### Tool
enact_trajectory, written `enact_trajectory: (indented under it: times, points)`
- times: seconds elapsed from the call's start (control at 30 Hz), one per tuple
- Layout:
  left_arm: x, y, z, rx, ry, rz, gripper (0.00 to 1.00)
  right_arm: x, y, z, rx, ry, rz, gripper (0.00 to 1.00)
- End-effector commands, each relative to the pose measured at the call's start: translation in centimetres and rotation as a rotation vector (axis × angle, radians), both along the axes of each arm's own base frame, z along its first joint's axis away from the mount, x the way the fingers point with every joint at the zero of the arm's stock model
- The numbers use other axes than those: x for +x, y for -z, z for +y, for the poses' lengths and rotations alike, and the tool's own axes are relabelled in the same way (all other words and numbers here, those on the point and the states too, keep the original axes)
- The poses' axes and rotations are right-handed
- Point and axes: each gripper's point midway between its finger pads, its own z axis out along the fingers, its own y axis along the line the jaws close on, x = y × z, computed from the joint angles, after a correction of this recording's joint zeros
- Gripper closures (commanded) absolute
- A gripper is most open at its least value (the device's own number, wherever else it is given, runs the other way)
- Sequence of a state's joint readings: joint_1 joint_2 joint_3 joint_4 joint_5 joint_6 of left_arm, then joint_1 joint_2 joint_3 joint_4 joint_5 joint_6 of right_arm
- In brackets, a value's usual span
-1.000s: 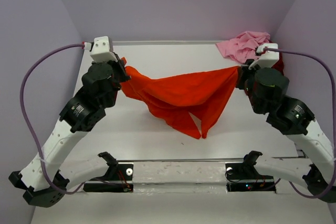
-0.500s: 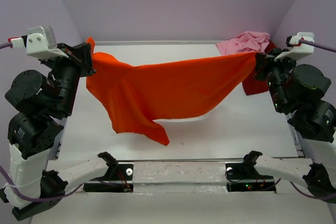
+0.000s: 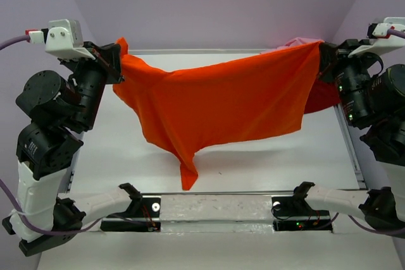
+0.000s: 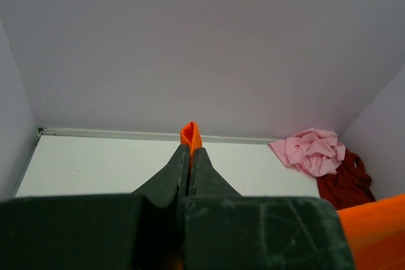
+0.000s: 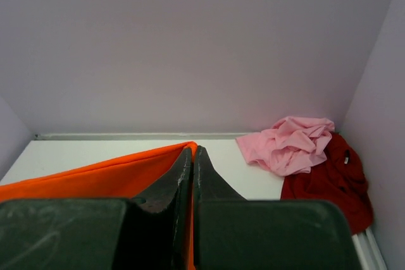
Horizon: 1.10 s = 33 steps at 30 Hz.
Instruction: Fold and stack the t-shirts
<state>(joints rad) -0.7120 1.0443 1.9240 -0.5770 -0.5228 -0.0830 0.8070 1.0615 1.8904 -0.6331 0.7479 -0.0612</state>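
The orange t-shirt hangs taut between my grippers, its lower edge drooping to a point [image 3: 188, 178], so next my left gripper moves inward before laying it down.
The bright orange t-shirt [image 3: 221, 102] hangs spread in the air between both arms, its lower edge drooping to a point near the front rail. My left gripper [image 3: 119, 61] is shut on its left corner; a tuft of orange cloth [image 4: 190, 134] pokes out past the tips of that left gripper [image 4: 190, 150]. My right gripper [image 3: 321, 55] is shut on the right corner, orange cloth [image 5: 114, 175] running left from that right gripper [image 5: 192, 151]. The light pink t-shirt [image 5: 288, 143] lies crumpled in the back right corner, partly on the dark red t-shirt [image 5: 332, 184].
Lilac walls [image 3: 209, 4] close in the white table [image 3: 266, 162] at the back and both sides. A metal rail with the two arm bases [image 3: 215, 207] runs along the near edge. Purple cables loop off both wrists.
Both grippers have risen and moved apart, pulling the orange shirt from a slack bundle into a wide hanging sheet. It now covers most of the pink and red shirts in the top view.
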Motion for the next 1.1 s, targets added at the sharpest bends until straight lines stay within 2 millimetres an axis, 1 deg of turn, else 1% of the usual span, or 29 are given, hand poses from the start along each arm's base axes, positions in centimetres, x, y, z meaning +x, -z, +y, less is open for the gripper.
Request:
enact_trajectory:
  times: [0.0,0.03,0.07,0.1,0.13,0.17,0.2,0.23,0.3,0.33,0.37,0.4,0.43,0.47,0.5,0.53,0.6,0.63,0.73,0.77,0.8,0.83,0.87,0.9,0.93,0.97,1.0,1.03,1.07]
  points:
    - [0.6,0.5,-0.1,-0.011,-0.022,-0.031,1.00,0.6,-0.4,0.1,-0.036,0.031,-0.017,1.00]
    - [1.9,2.0,-1.2,-0.001,-0.021,-0.033,1.00,1.2,-0.1,0.5,-0.035,0.044,-0.020,1.00]
    - [2.6,3.2,-1.4,-0.006,-0.043,-0.031,1.00,2.2,0.9,0.9,-0.048,0.079,-0.011,1.00]
    - [2.7,2.9,-1.2,-0.022,-0.061,-0.042,1.00,2.6,1.4,1.0,-0.055,0.098,-0.007,1.00]
    - [3.8,4.7,-1.6,-0.003,-0.085,-0.005,1.00,3.3,2.2,1.0,-0.075,0.138,0.004,1.00]
    - [4.8,5.9,-1.5,0.014,-0.133,0.022,1.00,4.2,3.8,1.6,-0.115,0.159,0.027,1.00]
    - [5.4,6.2,-1.6,0.017,-0.156,0.021,1.00,4.7,3.7,1.9,-0.103,0.176,0.007,1.00]
    - [6.3,7.6,-1.8,0.042,-0.175,0.044,1.00,5.7,4.4,2.1,-0.120,0.199,0.019,1.00]
    - [7.9,8.7,-2.1,0.056,-0.186,0.055,1.00,7.2,5.5,1.8,-0.118,0.239,0.029,1.00]
    - [9.1,9.5,-1.5,0.068,-0.219,0.070,1.00,8.2,6.1,2.4,-0.116,0.226,0.038,1.00]
    - [9.7,9.7,-1.4,0.069,-0.215,0.071,1.00,8.9,6.5,2.5,-0.115,0.229,0.043,1.00]
    - [10.5,9.8,-0.3,0.063,-0.247,0.066,1.00,9.7,6.6,2.2,-0.117,0.237,0.046,1.00]
    - [11.0,10.0,-0.1,0.063,-0.253,0.069,1.00,10.2,6.8,2.7,-0.114,0.233,0.052,1.00]
    - [11.8,10.4,0.0,0.073,-0.261,0.077,1.00,11.5,7.6,3.0,-0.130,0.240,0.070,1.00]
    - [12.2,10.4,0.2,0.078,-0.268,0.075,1.00,12.0,7.8,3.5,-0.133,0.233,0.075,1.00]
    - [12.7,10.3,0.6,0.100,-0.290,0.075,1.00,12.2,7.3,3.8,-0.125,0.230,0.068,1.00]
    - [12.8,9.5,1.2,0.102,-0.326,0.061,1.00,12.9,7.5,4.6,-0.138,0.216,0.086,1.00]
    - [12.5,8.6,1.5,0.118,-0.335,0.045,1.00,12.7,6.3,4.9,-0.105,0.184,0.068,1.00]
    - [10.8,6.3,1.8,0.096,-0.309,-0.008,1.00,11.2,4.9,4.5,-0.077,0.139,0.042,1.00]
    - [9.1,5.0,2.5,0.078,-0.308,-0.041,1.00,10.7,4.7,4.4,-0.068,0.120,0.037,1.00]
    - [8.1,4.6,2.3,0.073,-0.294,-0.052,1.00,10.0,4.9,4.1,-0.067,0.108,0.044,1.00]
    - [7.0,4.2,2.5,0.066,-0.286,-0.061,1.00,8.1,3.8,2.9,-0.034,0.095,0.014,1.00]
    - [4.9,3.1,3.2,0.037,-0.277,-0.092,1.00,7.1,3.7,2.6,-0.009,0.072,0.007,1.00]
    - [3.9,3.4,2.6,0.037,-0.234,-0.084,1.00,5.1,4.0,1.4,0.007,0.056,0.003,1.00]
    - [2.8,3.4,2.7,0.023,-0.217,-0.086,1.00,4.2,4.2,0.9,0.014,0.041,0.003,1.00]
    - [1.1,2.9,3.5,-0.011,-0.200,-0.101,1.00,3.4,4.5,0.7,0.024,0.021,0.006,1.00]
    - [0.5,3.5,3.3,-0.011,-0.170,-0.080,1.00,2.6,5.5,0.4,0.034,0.008,0.035,1.00]
    - [-0.3,3.5,3.5,-0.041,-0.151,-0.078,1.00,1.7,5.4,-0.1,0.047,-0.004,0.030,1.00]
    - [-0.9,3.6,3.8,-0.054,-0.141,-0.082,1.00,-0.1,4.6,-0.9,0.089,-0.034,-0.002,1.00]
